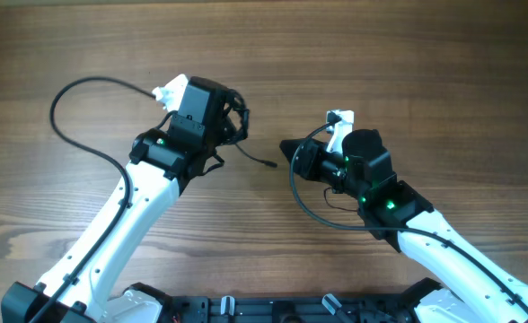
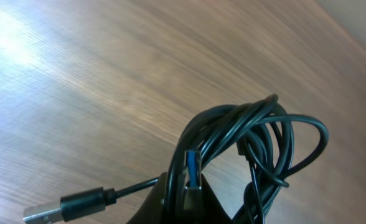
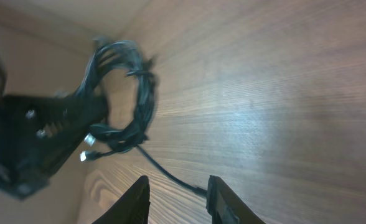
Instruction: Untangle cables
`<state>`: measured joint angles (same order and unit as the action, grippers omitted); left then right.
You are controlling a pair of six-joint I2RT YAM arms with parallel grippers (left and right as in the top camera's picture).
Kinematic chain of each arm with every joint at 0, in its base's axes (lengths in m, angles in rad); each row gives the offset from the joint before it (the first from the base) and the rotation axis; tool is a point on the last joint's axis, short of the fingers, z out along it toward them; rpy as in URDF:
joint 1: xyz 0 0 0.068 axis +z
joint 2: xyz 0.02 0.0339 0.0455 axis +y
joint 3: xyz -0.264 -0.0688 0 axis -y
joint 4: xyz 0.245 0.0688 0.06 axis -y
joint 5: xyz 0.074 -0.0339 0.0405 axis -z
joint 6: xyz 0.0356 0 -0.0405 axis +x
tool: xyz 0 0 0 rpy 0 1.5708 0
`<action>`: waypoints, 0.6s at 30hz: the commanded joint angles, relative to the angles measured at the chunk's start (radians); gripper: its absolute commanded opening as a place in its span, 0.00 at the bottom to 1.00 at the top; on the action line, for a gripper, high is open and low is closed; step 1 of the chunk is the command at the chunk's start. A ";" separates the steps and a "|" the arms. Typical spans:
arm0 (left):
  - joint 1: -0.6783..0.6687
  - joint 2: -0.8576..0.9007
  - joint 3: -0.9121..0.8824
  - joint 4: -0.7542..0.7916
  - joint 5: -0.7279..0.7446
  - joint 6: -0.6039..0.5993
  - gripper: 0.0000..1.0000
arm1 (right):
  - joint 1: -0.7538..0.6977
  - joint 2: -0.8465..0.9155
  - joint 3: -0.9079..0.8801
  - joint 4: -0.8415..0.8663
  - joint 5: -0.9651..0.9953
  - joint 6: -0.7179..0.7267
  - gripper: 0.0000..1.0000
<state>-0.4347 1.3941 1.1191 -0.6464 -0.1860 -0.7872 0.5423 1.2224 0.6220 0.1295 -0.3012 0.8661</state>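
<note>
The bunched coil [image 1: 240, 114] hangs away from the robot's open right gripper, so next the left gripper moves it across for the right gripper to grasp its free loops [image 2: 285, 148].
The cables [image 2: 251, 140] are a bunched coil of thin black wire, lifted a little off the wooden table. My left gripper [image 2: 192, 186] is shut on the coil, with a blue-tongued plug [image 2: 193, 165] standing between its fingers. Overhead, the left gripper [image 1: 233, 122] holds the cables [image 1: 241, 115] left of centre. One loose strand [image 1: 257, 159] trails right to a small plug end. My right gripper [image 1: 286, 151] sits just right of that end. In the right wrist view the right gripper [image 3: 177, 190] is open, and the strand [image 3: 170, 174] runs down from the cables [image 3: 130, 93] between its fingers, ungripped.
A silver USB plug [image 2: 74, 205] on a short lead hangs above the table at the lower left of the left wrist view. The arms' own thicker black cables [image 1: 313, 211] loop over the table at the far left [image 1: 66, 108] and below the right gripper.
</note>
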 commanded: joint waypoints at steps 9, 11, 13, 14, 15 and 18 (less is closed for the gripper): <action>-0.002 -0.003 0.007 0.068 0.257 0.443 0.04 | -0.001 -0.014 0.001 0.012 -0.038 -0.097 0.31; -0.002 -0.003 0.007 0.068 0.257 0.444 0.04 | -0.001 -0.014 0.001 0.013 -0.055 -0.066 0.29; -0.002 -0.003 0.007 0.072 0.257 0.444 0.04 | -0.001 -0.014 0.001 0.014 -0.085 -0.018 0.29; -0.002 -0.003 0.007 0.074 0.257 0.443 0.04 | -0.001 -0.014 0.001 0.014 -0.105 0.010 0.28; -0.002 -0.003 0.007 0.075 0.257 0.441 0.04 | -0.001 -0.014 0.001 0.016 -0.122 0.035 0.28; -0.030 -0.003 0.007 0.076 0.256 0.436 0.04 | 0.005 -0.014 0.000 0.016 -0.106 0.053 0.25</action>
<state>-0.4389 1.3941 1.1191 -0.5793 0.0547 -0.3668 0.5426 1.2224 0.6220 0.1390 -0.3965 0.8871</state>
